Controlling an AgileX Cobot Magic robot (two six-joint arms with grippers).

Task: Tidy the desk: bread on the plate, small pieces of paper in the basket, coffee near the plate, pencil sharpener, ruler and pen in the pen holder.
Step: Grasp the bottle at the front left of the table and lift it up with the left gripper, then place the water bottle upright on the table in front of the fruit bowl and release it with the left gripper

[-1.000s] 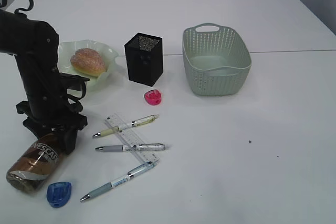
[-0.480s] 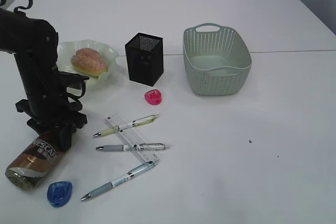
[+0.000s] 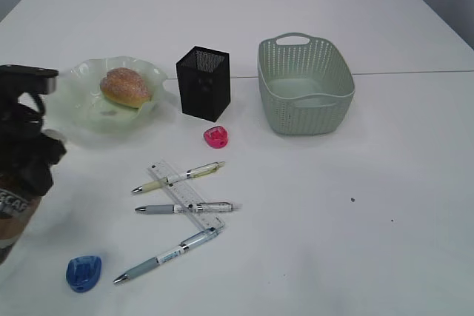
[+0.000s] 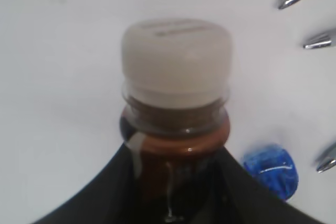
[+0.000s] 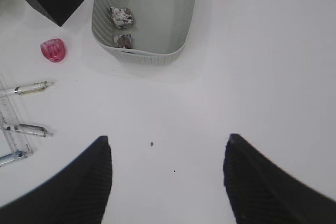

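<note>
The coffee bottle (image 3: 15,214) is tilted in my left gripper with its cap leaning forward, so next I turn the bottle upright before I stand it near the plate (image 3: 87,162).
My left gripper (image 3: 31,159) is shut on the neck of the brown Nescafe coffee bottle (image 3: 10,214) at the far left edge; the left wrist view shows its white cap and neck (image 4: 176,93) between the fingers. The bread (image 3: 124,86) lies on the pale green plate (image 3: 81,105). The black mesh pen holder (image 3: 203,83) stands beside it. A pink sharpener (image 3: 216,136), a blue sharpener (image 3: 82,272), a clear ruler (image 3: 185,195) and three pens (image 3: 187,208) lie on the table. My right gripper (image 5: 168,171) is open over bare table, its tip just showing at the top right corner of the exterior view.
The green basket (image 3: 305,86) stands at the back right, with two crumpled paper pieces (image 5: 121,17) inside it. The blue sharpener also shows in the left wrist view (image 4: 271,163), below right of the bottle.
My left gripper has swung the bottle from lying on the table to held up at the far left edge. The arm has moved left, away from the plate and pens.
</note>
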